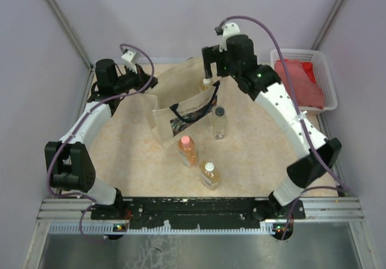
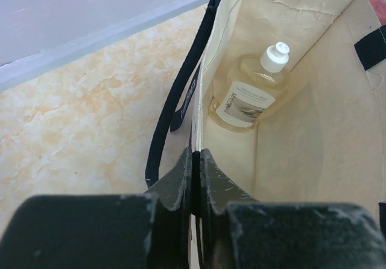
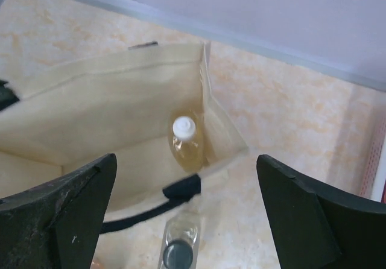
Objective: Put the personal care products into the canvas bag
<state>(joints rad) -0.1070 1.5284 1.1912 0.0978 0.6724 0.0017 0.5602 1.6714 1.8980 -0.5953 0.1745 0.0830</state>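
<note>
The colourless bottle is standing free but its dark cap (image 1: 219, 111) is still nearer to my base than the open fingers of my right gripper, so I should move back toward my base and down until the fingers are on either side of the bottle (image 1: 219, 126).
The canvas bag (image 1: 175, 94) stands open at the back middle of the table. My left gripper (image 1: 145, 89) is shut on the bag's left rim, with its jaws closed on the cloth edge (image 2: 196, 160). One amber bottle with a white cap (image 2: 250, 94) lies inside the bag and also shows in the right wrist view (image 3: 186, 142). My right gripper (image 1: 208, 75) hovers open and empty above the bag's right end (image 3: 187, 208). On the table stand a colourless bottle with a dark cap (image 1: 219, 123), an amber pink-capped bottle (image 1: 187, 150) and an amber white-capped bottle (image 1: 209, 175).
A white plastic basket (image 1: 325, 82) with red cloth sits at the back right. The bag's navy handles (image 2: 181, 94) hang over its sides. The three loose bottles stand in front of the bag, between the arms.
</note>
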